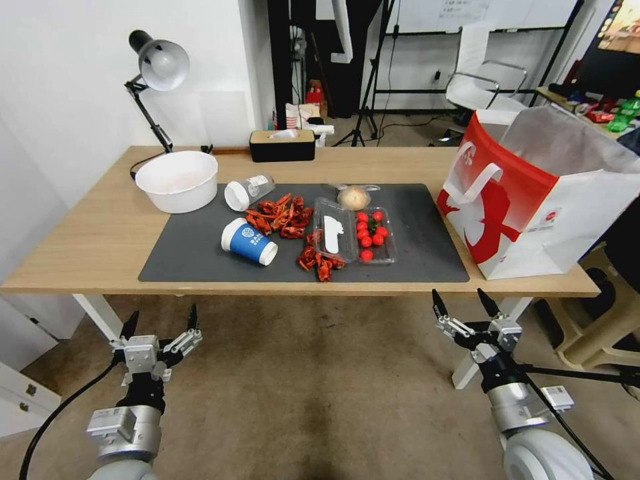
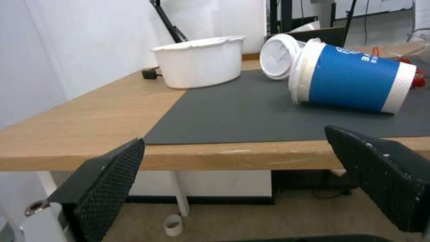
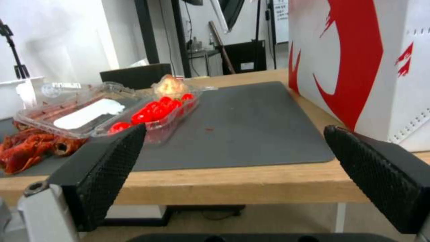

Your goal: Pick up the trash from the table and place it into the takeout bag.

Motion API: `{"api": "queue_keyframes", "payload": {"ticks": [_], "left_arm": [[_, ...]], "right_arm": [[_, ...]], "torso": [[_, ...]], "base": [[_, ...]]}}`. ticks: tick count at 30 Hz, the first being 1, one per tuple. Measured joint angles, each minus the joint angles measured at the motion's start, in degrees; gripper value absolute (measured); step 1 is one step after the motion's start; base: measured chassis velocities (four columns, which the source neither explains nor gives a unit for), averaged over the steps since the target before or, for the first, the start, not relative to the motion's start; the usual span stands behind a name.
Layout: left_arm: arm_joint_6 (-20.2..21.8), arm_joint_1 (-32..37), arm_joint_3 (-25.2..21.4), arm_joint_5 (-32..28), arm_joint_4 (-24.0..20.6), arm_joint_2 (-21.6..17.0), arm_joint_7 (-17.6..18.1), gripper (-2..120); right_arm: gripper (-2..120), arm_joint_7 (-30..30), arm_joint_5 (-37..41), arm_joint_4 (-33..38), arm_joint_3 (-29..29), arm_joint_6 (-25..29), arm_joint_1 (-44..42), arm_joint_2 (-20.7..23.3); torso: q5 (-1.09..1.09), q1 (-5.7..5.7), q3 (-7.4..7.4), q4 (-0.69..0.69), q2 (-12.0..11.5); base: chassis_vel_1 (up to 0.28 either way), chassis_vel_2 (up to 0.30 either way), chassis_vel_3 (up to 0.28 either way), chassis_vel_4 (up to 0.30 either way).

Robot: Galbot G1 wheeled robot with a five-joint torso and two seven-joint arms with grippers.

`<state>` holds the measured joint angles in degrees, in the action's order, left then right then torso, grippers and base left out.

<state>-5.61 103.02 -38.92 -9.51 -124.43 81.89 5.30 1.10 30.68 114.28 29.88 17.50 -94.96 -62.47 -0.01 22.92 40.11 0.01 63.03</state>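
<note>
My gripper will shift the box (image 1: 355,235) a little when it lifts the wrapped bun, because the bun sits close against the clear box's back edge (image 1: 353,209).
The table (image 1: 87,233) carries a dark mat (image 1: 427,233) strewn with trash. A blue paper cup (image 1: 250,241) (image 2: 349,79) lies on its side. Behind it lies a clear white-lidded cup (image 1: 248,191) (image 2: 278,55). A pale bowl (image 1: 177,180) (image 2: 199,62) stands at the mat's back left corner, and a wrapped bun (image 1: 353,197) (image 3: 170,85) sits mid-mat. The red-and-white takeout bag (image 1: 527,200) (image 3: 358,60) stands upright and open at the right end. My left gripper (image 1: 163,312) (image 2: 233,136) and right gripper (image 1: 459,295) (image 3: 233,129) hang open below the table's front edge, holding nothing.
Red crayfish shells (image 1: 280,217) and an open clear box of cherry tomatoes (image 1: 357,233) (image 3: 147,112) lie mid-mat. A desk lamp (image 1: 157,67) and a black tissue box (image 1: 282,145) stand at the back. A chair (image 1: 483,83) is behind the table.
</note>
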Motion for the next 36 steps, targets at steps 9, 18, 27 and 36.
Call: {"api": "queue_keyframes", "payload": {"ticks": [9, 18, 27, 36], "left_arm": [[-0.06, 0.28, -0.04, -0.02, -0.29, 0.02, -0.21, 100], [-0.11, 0.05, -0.01, -0.10, -0.14, 0.04, -0.27, 100], [-0.11, 0.05, -0.30, -0.10, -0.16, 0.05, -0.34, 100], [0.00, -0.06, -0.38, -0.09, -0.35, 0.03, -0.47, 100]], "right_arm": [[100, -0.31, -0.76, 0.51, -0.33, -0.71, -0.25, -0.65], [100, -0.29, -0.79, 0.76, -0.53, -1.56, 0.04, -0.67], [100, 0.03, -0.73, 0.65, -2.46, -2.77, 1.56, -0.45], [100, 2.55, -0.99, 4.46, -7.62, -8.25, 8.02, 3.32]], "torso": [[0.00, 0.00, 0.00, 0.00, 0.00], [0.01, 0.00, 0.00, -0.01, 0.00], [0.01, 0.00, 0.00, -0.01, 0.00], [0.00, 0.00, 0.00, -0.01, 0.00]], "base": [[0.000, 0.000, 0.000, 0.000], [0.000, 0.000, 0.000, 0.000], [0.000, 0.000, 0.000, 0.000], [0.000, 0.000, 0.000, 0.000]]}}
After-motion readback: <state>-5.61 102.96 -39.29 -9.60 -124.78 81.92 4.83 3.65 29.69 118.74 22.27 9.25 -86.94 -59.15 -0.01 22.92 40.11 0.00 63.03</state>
